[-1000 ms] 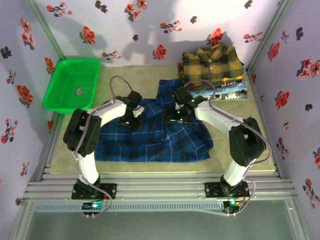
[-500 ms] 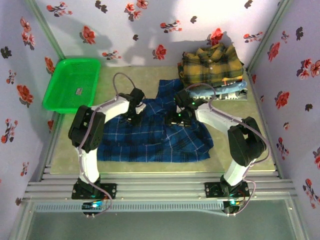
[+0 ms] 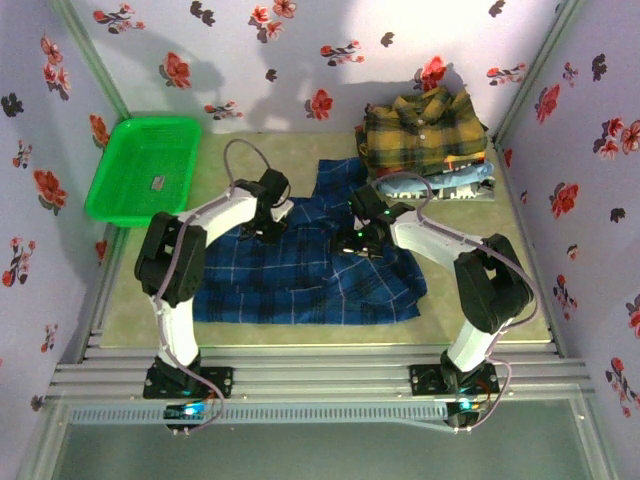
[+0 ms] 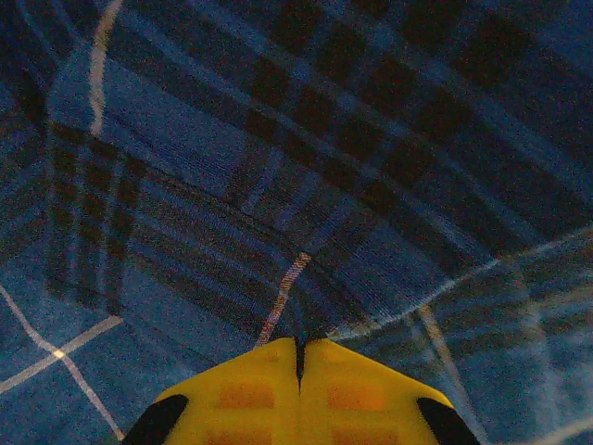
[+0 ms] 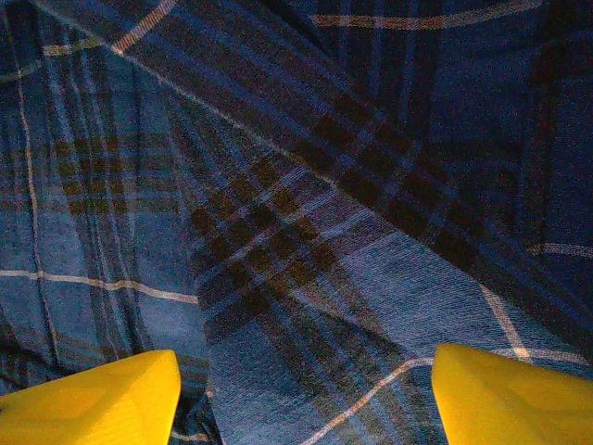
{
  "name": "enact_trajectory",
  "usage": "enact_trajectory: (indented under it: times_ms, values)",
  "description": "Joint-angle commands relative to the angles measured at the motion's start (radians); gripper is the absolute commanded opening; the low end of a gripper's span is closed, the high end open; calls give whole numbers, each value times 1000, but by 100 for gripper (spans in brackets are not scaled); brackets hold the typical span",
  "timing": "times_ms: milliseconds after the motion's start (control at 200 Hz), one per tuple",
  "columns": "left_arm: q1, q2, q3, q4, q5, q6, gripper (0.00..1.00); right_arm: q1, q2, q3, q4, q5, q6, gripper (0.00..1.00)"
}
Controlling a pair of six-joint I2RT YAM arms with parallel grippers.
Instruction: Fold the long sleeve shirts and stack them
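Observation:
My left gripper should raise its cloth and pass it over, because my right gripper is open above the diagonal fold (image 5: pixel 334 185), away from the cloth in my left gripper (image 4: pixel 299 320).
A dark blue plaid shirt (image 3: pixel 300 280) with thin white lines lies spread on the table's middle. My left gripper (image 3: pixel 268 228) is down on its far left part. In the left wrist view its yellow fingers (image 4: pixel 298 341) are pressed together, and creases of the plaid cloth (image 4: pixel 278 139) run into their tips. My right gripper (image 3: pixel 352 243) hovers over the shirt's far middle. Its fingers (image 5: pixel 306 362) stand wide apart above a diagonal fold of the cloth (image 5: pixel 306 185). A folded mustard-yellow plaid shirt (image 3: pixel 425 130) tops a stack on light blue shirts (image 3: pixel 455 178) at the back right.
A green plastic basket (image 3: pixel 145 168) sits at the back left with a small dark item inside. Flowered walls close in the table on three sides. Bare tabletop (image 3: pixel 150 300) shows to the left of the blue shirt and along the front edge.
The left gripper moved a little toward the back of the shirt and closed its fingers on the cloth. The right gripper stayed open and shifted only slightly.

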Motion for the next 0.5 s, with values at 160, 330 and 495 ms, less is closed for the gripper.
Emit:
enact_trajectory:
  times_ms: [160, 330, 495]
  values:
    - [77, -166, 60, -105, 463, -170, 0, 38, 50, 27, -97, 191, 16, 73]
    - [157, -224, 8, -73, 831, -317, 0, 46, 63, 13, -113, 249, 16, 72]
    - [235, -279, -104, 140, 1078, -588, 0, 47, 64, -7, -107, 271, -1, 72]
